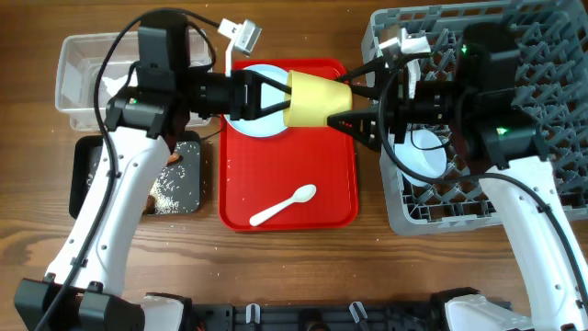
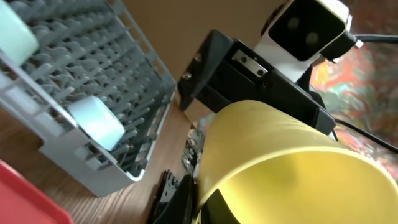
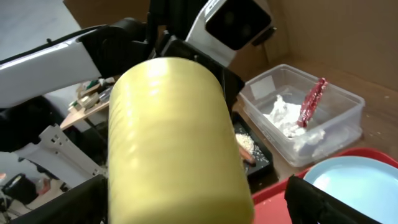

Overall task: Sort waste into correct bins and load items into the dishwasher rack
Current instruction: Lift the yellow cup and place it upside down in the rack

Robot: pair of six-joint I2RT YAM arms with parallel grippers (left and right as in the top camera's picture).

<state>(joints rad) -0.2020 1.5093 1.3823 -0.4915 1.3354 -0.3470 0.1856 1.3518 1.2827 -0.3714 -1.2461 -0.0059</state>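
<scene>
The yellow cup's rim (image 1: 292,98) is in my left gripper, across from the dishwasher rack. Next, my right gripper grabs the cup's base (image 1: 344,102) and loads the cup.
The yellow cup (image 1: 317,98) is held on its side above the red tray (image 1: 331,193). My left gripper (image 1: 276,97) is shut on its rim, one finger inside, in the left wrist view (image 2: 202,202) too. My right gripper (image 1: 354,101) is open, its fingers wide on either side of the cup's base (image 3: 174,143). The light blue plate (image 1: 257,124) and white spoon (image 1: 285,205) lie on the tray. The grey dishwasher rack (image 1: 551,184) holds a small light blue bowl (image 2: 93,121) and a pale green bowl (image 2: 12,34).
The clear bin (image 1: 78,69) at the far left holds white tissue (image 3: 283,118) and the red wrapper (image 3: 313,99). The black bin (image 1: 87,175) in front of it holds white grains (image 1: 175,188) and an orange piece (image 3: 244,152).
</scene>
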